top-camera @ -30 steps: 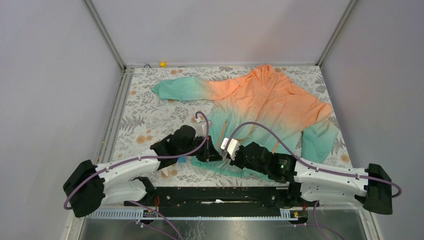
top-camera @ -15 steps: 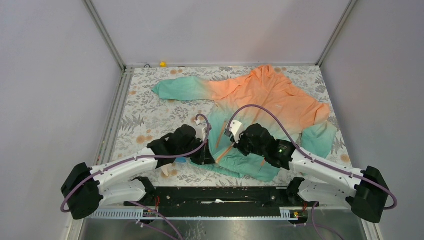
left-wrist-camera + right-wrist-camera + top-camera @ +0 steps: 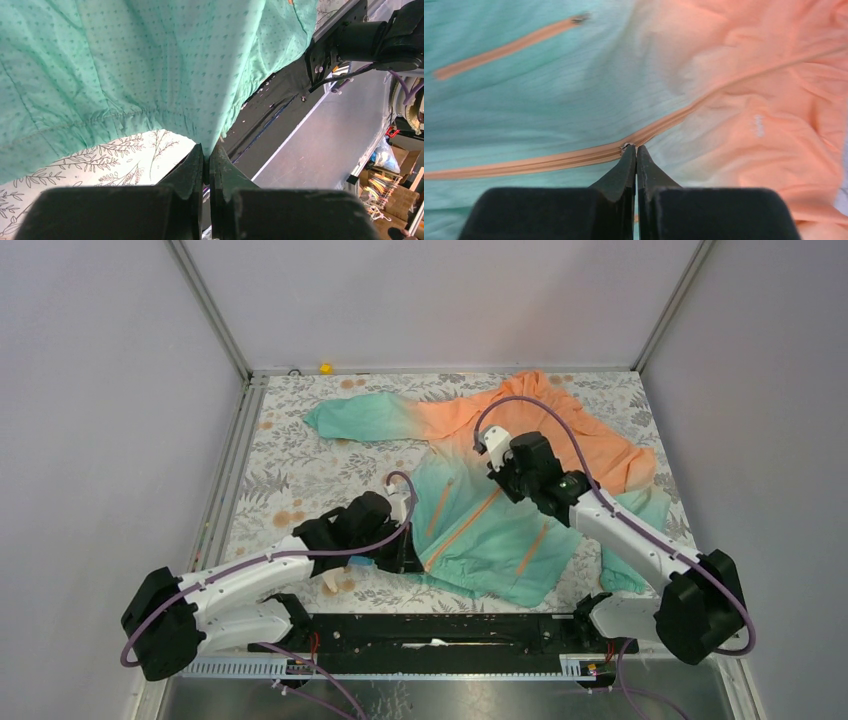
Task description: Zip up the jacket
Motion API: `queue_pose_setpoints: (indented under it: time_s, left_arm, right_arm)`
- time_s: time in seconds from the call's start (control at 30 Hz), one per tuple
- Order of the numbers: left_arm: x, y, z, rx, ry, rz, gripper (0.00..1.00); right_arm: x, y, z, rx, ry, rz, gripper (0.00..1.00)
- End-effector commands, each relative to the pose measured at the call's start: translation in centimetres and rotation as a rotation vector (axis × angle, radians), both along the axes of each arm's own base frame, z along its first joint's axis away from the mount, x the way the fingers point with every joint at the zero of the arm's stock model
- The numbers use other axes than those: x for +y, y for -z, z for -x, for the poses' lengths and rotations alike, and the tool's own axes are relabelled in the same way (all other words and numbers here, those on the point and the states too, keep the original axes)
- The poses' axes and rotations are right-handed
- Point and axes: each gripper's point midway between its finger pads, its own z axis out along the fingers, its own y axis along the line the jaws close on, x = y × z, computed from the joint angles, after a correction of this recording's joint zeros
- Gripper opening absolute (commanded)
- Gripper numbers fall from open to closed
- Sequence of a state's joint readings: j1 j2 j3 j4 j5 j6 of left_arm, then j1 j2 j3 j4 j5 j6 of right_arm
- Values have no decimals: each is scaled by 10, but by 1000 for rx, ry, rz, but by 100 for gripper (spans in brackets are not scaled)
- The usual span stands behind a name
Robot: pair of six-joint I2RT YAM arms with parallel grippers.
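I should pull next with my right gripper until the pull reaches the collar (image 3: 556, 397), as the zipper (image 3: 464, 528) lies tight from the hem in my left gripper to the pull.
The jacket (image 3: 520, 445) lies spread on the table, orange at the far shoulders, teal at the near hem. Its orange front zipper (image 3: 462, 532) runs from the hem toward the chest. My left gripper (image 3: 408, 558) is shut on the teal hem (image 3: 212, 125) at the zipper's bottom end, near the table's front edge. My right gripper (image 3: 497, 462) is shut on the zipper pull (image 3: 627, 146), about midway up the front where teal fades to orange. Behind the pull the zipper (image 3: 524, 162) is closed. A pocket zip (image 3: 504, 47) and the white chest logo (image 3: 758, 125) show in the right wrist view.
The table has a floral grey cloth (image 3: 290, 470). A black rail (image 3: 440, 630) runs along the near edge, with a metal tray (image 3: 320, 150) below it. A small yellow object (image 3: 325, 368) sits at the far edge. Grey walls enclose three sides.
My right gripper has moved away from the hem up the jacket front, drawing the zipper pull along. The lower front now lies flat and closed. My left gripper has stayed at the hem.
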State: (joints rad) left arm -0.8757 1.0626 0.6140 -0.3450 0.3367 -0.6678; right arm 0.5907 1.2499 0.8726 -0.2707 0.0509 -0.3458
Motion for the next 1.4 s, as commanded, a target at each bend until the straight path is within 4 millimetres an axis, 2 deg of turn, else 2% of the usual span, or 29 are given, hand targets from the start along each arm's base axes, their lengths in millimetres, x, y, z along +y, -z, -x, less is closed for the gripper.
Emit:
queue_pose_setpoints:
  time_s: [0.0,0.23,0.33,0.47,0.6,0.67,0.73,0.93,1.17,1.33,1.37]
  left_arm:
    - [8,1,14,74,-2,-26,0]
    - [3,8,13,91,17,-32,0]
    - [1,20,17,137,31,-45,0]
    - [7,42,21,180,26,-109,0]
    - [14,57,26,216,21,-153,0]
    - [16,62,26,222,12,-169,0]
    - [18,66,27,232,4,-187,0]
    - [26,80,32,272,-23,-224,0]
    - [28,88,33,284,-39,-241,0]
    - [16,83,10,225,-56,-245,0]
    - [10,79,2,206,-62,-240,0]
  right_arm:
    - [-49,-31,-56,-147,88,143,0]
    - [-114,-41,-135,-223,235,213,0]
    - [-138,-38,-171,-255,315,202,0]
    - [-176,-36,-219,-302,404,212,0]
    - [-211,-33,-254,-337,479,222,0]
    - [-220,-34,-269,-363,493,223,0]
    - [-239,-42,-286,-398,521,224,0]
    - [-259,-49,-331,-460,553,250,0]
    - [-269,-30,-367,-459,569,276,0]
    - [-259,-35,-375,-436,600,159,0]
    - [-253,-38,-373,-410,600,113,10]
